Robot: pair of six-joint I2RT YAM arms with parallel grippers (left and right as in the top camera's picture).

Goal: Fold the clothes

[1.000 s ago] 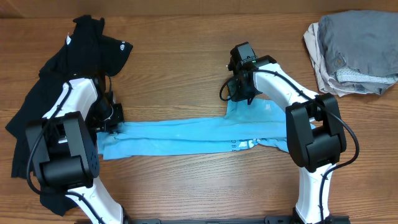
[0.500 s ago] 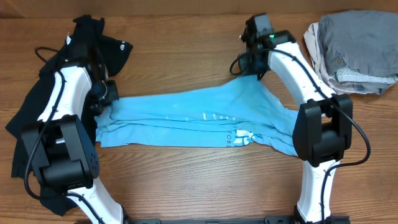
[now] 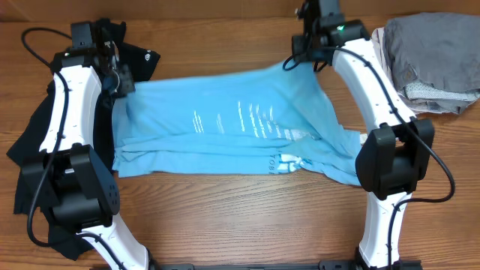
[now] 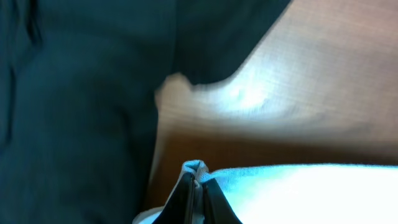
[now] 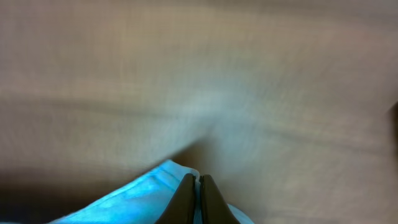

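My left gripper and my right gripper are holding the light blue T-shirt's far edge [image 3: 217,80] up and tight. They should bring that edge back over the T-shirt's bunched front part [image 3: 214,144].
The light blue T-shirt [image 3: 225,124] with white lettering lies spread across the middle of the table, its front part still bunched in folds. My left gripper [image 3: 118,84] is shut on its far left edge [image 4: 261,186], next to the black T-shirt [image 3: 45,127]. My right gripper [image 3: 306,58] is shut on its far right edge [image 5: 149,186]. Both hold the far edge lifted and stretched between them. The black T-shirt also fills the left of the left wrist view [image 4: 74,106]. The jaws show in the left wrist view [image 4: 196,186] and the right wrist view [image 5: 198,186].
A pile of grey and beige folded clothes [image 3: 424,64] lies at the far right corner. The black T-shirt lies on the table's left side under my left arm. The wooden table [image 3: 247,225] shows in front of the blue shirt.
Both grippers have moved away toward the far edge of the table, pulling the blue shirt's edge with them. The shirt has opened from a narrow strip into a wide sheet.
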